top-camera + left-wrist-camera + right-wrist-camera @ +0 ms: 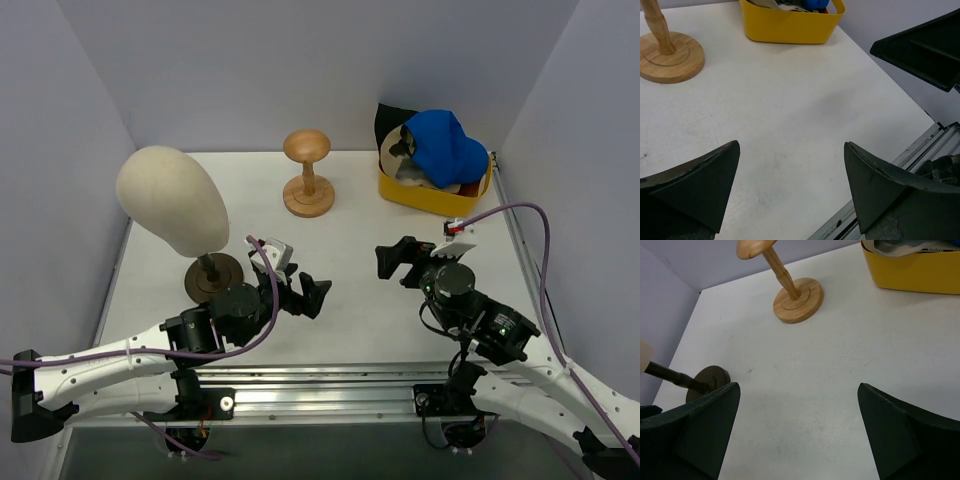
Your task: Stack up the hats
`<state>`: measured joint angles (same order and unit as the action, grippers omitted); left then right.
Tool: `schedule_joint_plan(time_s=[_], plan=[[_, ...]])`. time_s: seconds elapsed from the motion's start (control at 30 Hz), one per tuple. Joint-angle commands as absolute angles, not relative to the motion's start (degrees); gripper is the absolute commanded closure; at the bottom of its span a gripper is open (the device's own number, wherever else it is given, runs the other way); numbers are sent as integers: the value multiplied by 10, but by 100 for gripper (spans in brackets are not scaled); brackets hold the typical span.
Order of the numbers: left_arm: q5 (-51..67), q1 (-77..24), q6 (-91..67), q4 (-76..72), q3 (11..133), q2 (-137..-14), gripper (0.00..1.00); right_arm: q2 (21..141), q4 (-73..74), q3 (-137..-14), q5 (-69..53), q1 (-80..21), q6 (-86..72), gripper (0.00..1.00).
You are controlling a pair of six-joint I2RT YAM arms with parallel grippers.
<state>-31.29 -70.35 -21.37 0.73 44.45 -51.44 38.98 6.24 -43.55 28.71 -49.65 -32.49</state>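
Note:
The bright blue cap [438, 142] is lying uncovered above the tan cap, so I keep bringing my right gripper toward it until both fingers straddle its folded cloth [450, 164].
The hats lie piled in a yellow bin [432, 193] at the back right. The bright blue cap [440, 145] is on top, with a tan cap [411, 172] and a black hat [388, 121] partly showing under and behind it. The dark red bucket hat is mostly hidden. My left gripper [306, 291] is open and empty, well above the table at the front middle. My right gripper [397, 260] is open and empty, in front of the bin. In the left wrist view the bin [790, 25] is far ahead; in the right wrist view it [915, 272] is at the upper right.
A cream mannequin head [172, 198] stands on a dark round base [214, 274] at the left. A wooden knob-topped stand [308, 170] is at the back middle, also in the right wrist view [790, 295] and the left wrist view [665, 50]. Walls enclose the table.

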Motion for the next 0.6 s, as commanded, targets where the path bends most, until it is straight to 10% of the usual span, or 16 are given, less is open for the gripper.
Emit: schedule_joint_plan(time_s=[0.0, 0.33, 0.57], plan=[[-319, -701, -201, -23, 439, -514, 6, 385, 25, -441, 290, -500, -319, 0], [-340, -701, -173, -46, 424, -505, 6, 516, -92, -540, 478, -498, -217, 0], [-374, -701, -149, -72, 402, -490, 6, 764, -219, -710, 378, -409, -69, 1]])
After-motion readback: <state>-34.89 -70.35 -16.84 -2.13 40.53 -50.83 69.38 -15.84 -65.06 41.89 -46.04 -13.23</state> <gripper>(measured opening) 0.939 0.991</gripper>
